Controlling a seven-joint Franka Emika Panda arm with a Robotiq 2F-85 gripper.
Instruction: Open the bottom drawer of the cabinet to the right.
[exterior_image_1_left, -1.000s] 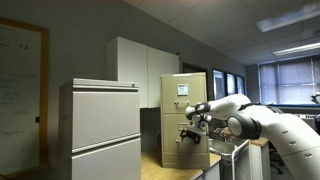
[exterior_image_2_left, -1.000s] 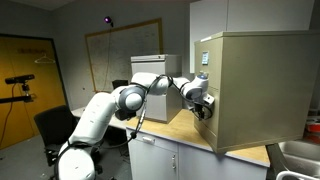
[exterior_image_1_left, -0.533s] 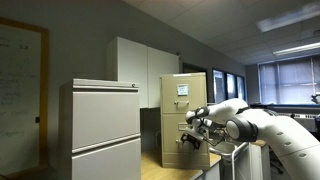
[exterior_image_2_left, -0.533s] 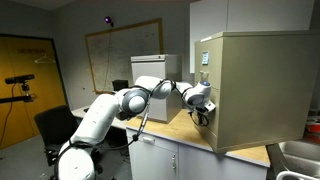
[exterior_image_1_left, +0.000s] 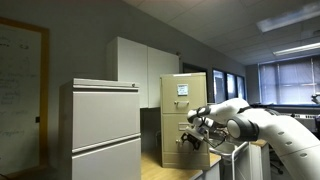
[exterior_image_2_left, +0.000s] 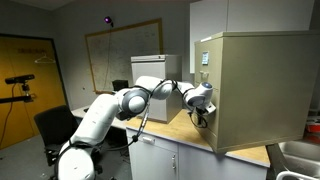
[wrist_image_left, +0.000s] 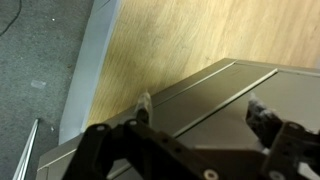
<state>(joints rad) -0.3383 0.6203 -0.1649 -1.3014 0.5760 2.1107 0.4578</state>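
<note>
My gripper should move up and take the handle, because its open fingers are in front of the flat panel of the bottom drawer (wrist_image_left: 212, 124), below the drawer's handle.
The tan cabinet (exterior_image_1_left: 185, 105) stands on a wooden counter and shows in both exterior views (exterior_image_2_left: 262, 90). Its top drawer carries a white-blue label. The bottom drawer (exterior_image_1_left: 176, 152) is the lowest tan front; from the side in an exterior view (exterior_image_2_left: 211, 136) it looks flush with the cabinet. My gripper (exterior_image_1_left: 196, 129) is open and empty, right at the cabinet front at lower-drawer height (exterior_image_2_left: 204, 116). In the wrist view the two fingers (wrist_image_left: 200, 106) straddle a tan drawer panel (wrist_image_left: 215, 85). No handle shows between them.
A wider pale grey two-drawer cabinet (exterior_image_1_left: 100, 125) stands nearby, with tall white cupboards (exterior_image_1_left: 142, 65) behind. The wooden counter (wrist_image_left: 180, 35) runs below the cabinet, with grey floor (wrist_image_left: 40, 60) beyond its edge. A chair (exterior_image_2_left: 50, 125) and a sink (exterior_image_2_left: 297, 156) flank the counter.
The gripper has moved down the cabinet front from a second ago and has held nearly still for the last half second. The drawers have not moved.
</note>
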